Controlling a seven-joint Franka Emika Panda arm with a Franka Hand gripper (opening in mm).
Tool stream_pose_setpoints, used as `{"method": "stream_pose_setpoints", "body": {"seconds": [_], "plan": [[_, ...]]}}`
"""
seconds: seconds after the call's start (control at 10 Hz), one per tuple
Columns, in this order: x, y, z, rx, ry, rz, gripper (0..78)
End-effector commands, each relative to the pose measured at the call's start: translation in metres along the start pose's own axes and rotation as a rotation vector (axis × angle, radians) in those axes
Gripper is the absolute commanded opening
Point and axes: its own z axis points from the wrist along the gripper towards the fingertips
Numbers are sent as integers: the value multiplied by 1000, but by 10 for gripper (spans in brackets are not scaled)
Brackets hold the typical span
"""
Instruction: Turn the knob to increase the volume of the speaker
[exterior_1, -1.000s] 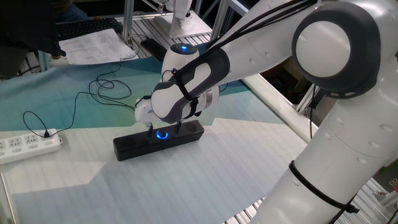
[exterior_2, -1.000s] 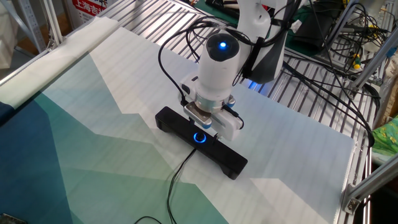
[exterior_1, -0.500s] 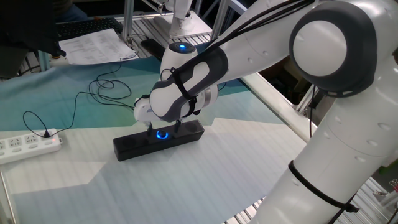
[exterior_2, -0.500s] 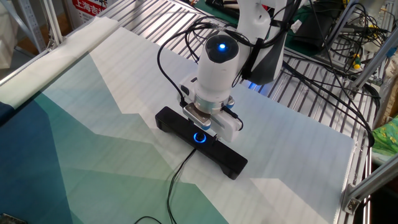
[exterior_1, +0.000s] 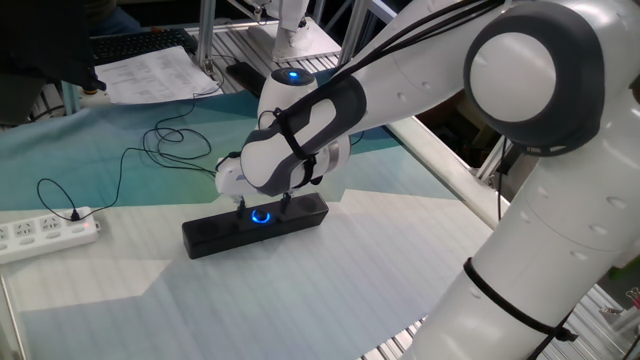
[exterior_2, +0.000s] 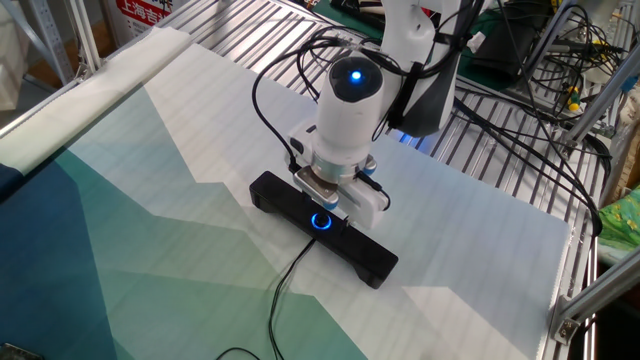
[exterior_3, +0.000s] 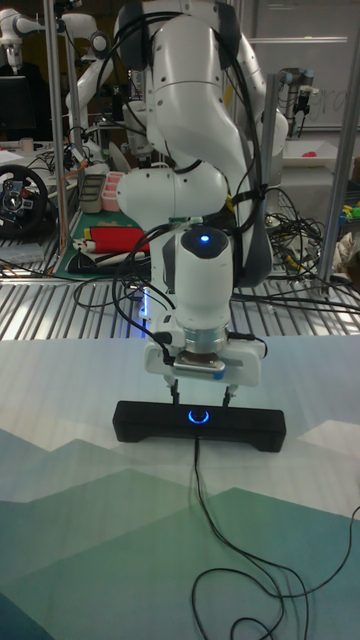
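My gripper is to turn the knob (exterior_1: 261, 215), and the speaker should stay in place beneath the knob then, because the speaker's long bar (exterior_1: 220, 236) lies flat along the mat.
The speaker (exterior_1: 210, 234) is a slim black bar lying on the table mat, also seen in the other fixed view (exterior_2: 372, 262) and the tall view (exterior_3: 250, 427). Its knob (exterior_1: 261, 216) (exterior_2: 321, 222) (exterior_3: 201, 416) glows with a blue ring near the bar's middle. My gripper (exterior_1: 264, 206) (exterior_3: 202, 397) points straight down right over the knob. It is open, with one finger on each side of the dial, wider apart than the dial and just above the bar's top. A thin black cable (exterior_3: 200, 490) runs from the speaker's front.
A white power strip (exterior_1: 40, 232) lies at the mat's left edge with the black cable looping toward it. Papers (exterior_1: 150, 72) and a keyboard (exterior_1: 140, 42) sit at the back. Metal slats (exterior_2: 500, 160) border the mat behind the arm.
The wrist has shifted very slightly sideways over the speaker. The fingers stay apart around the knob.
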Motion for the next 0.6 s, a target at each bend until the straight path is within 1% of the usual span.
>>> {"method": "stream_pose_setpoints", "body": {"seconds": [0.1, 0.6], "plan": [[-2, 1, 1, -2, -2, 2, 774], [-2, 2, 5, 0, -2, 8, 774]]}}
